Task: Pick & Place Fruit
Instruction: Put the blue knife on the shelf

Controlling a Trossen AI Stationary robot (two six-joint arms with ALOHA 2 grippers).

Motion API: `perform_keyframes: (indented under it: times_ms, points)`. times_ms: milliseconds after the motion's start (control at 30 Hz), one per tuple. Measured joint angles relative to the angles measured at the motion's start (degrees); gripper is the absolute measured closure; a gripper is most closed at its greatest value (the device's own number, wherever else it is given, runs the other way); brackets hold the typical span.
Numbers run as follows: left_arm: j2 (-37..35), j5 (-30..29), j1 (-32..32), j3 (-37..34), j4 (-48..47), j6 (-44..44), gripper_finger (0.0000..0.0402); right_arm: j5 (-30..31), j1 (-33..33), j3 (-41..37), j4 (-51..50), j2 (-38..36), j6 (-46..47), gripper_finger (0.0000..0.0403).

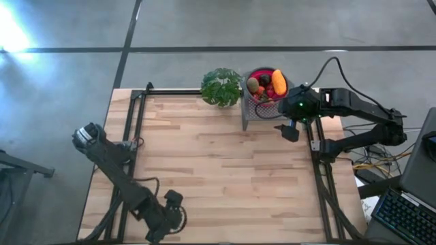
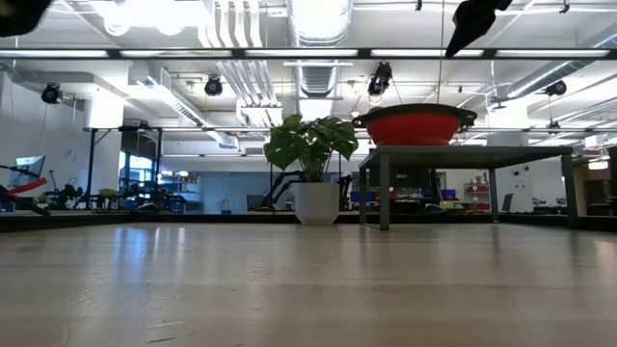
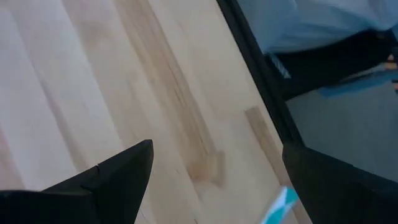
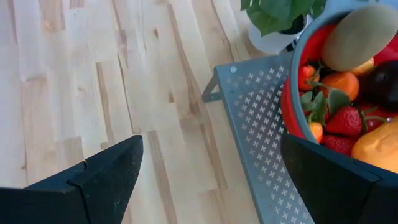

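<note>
The teal and white knife's tip (image 3: 286, 196) lies clear of the black rail, so the robot's left gripper goes on moving down over the knife (image 3: 275, 213) until its open fingers are on either side of the knife.
The fruit (image 1: 267, 84) lies heaped in a red bowl (image 2: 415, 125) on a grey perforated metal stand (image 4: 261, 118) at the table's far edge. In the right wrist view I see a kiwi (image 4: 360, 37), strawberries (image 4: 345, 121), a small orange ball (image 4: 342, 84), a dark round one (image 4: 382, 84) and a yellow-orange piece (image 4: 380, 149). My right gripper (image 1: 289, 131) hangs open in the air just near and right of the stand, holding nothing. My left gripper (image 1: 165, 224) is open over a teal and white knife near the table's near edge, far from the bowl.
A leafy green plant in a white pot (image 1: 221, 87) stands just left of the stand. Black frame rails (image 1: 129, 136) run along the table's left and right sides. Bare wood (image 1: 225, 170) spreads between the two arms. A keyboard (image 1: 409, 218) sits off the table at right.
</note>
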Motion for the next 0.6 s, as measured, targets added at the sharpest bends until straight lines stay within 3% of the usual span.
perform_keyframes:
  times_ms: [600]
  points:
    - [7.33,2.07,-9.83,-0.07,-3.39,-7.55,0.0039,0.0,-0.07,0.02,7.51,-0.05,-1.37,0.0028]
